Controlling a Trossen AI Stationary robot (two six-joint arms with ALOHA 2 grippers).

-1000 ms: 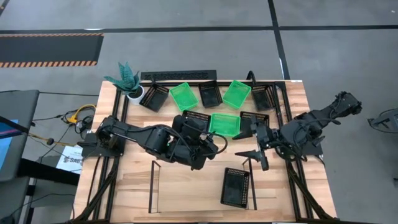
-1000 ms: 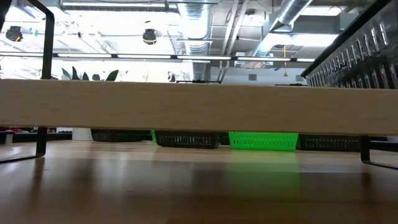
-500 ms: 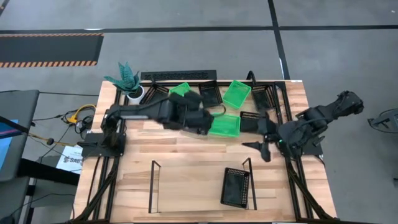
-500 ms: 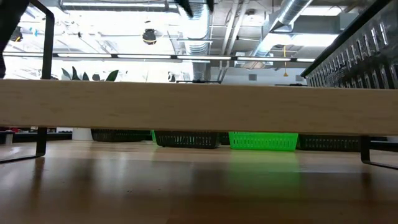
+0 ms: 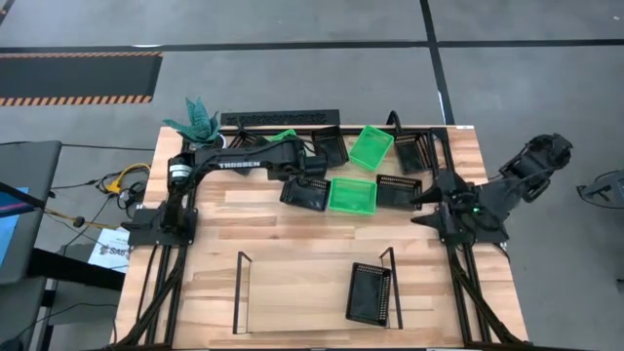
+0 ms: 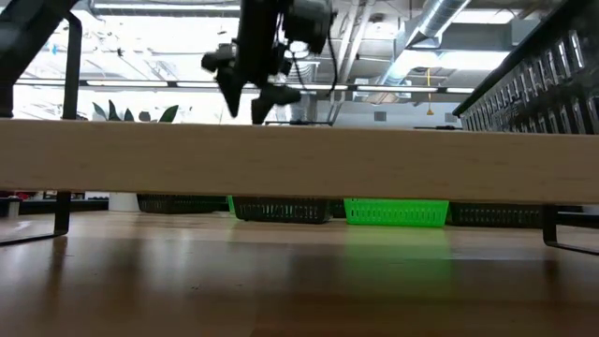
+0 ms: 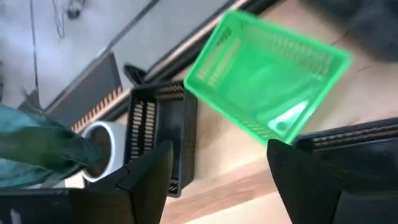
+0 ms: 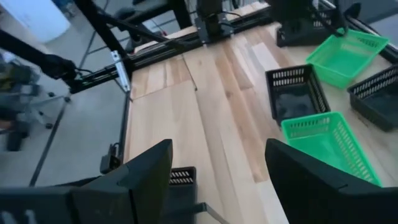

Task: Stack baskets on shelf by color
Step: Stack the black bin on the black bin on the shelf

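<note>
The black basket (image 7: pixel 166 138) by the pot has sloping walls (image 7: pixel 143 129), so it will fit down inside the shelf's black basket when I lower it.
Three green baskets lie on the table: one at the far left (image 5: pixel 283 136), mostly hidden under my left arm, one at the far middle (image 5: pixel 370 146) and one mid-table (image 5: pixel 352 195). Black baskets lie around them (image 5: pixel 304 192) (image 5: pixel 398 190) (image 5: pixel 330 144). One black basket (image 5: pixel 369 292) sits on the right end of the shelf (image 5: pixel 302 302). My left gripper (image 5: pixel 297 164) is open and empty above the far-left green basket (image 7: pixel 267 81), its fingers pointing down (image 6: pixel 255 103). My right gripper (image 5: pixel 421 207) is open and empty by the table's right edge.
A white pot with a green plant (image 5: pixel 200 132) stands at the far left corner, and a long black bar (image 5: pixel 278 118) lies along the far edge. Another black basket (image 7: pixel 155 134) sits between the pot and the far-left green basket. The shelf's board (image 6: pixel 299 159) spans the low view.
My left gripper has swung from the middle of the table, near the shelf, toward the far edge, and now hangs over the far-left green basket. My right gripper has drawn back toward the table's right edge. No basket has moved.
</note>
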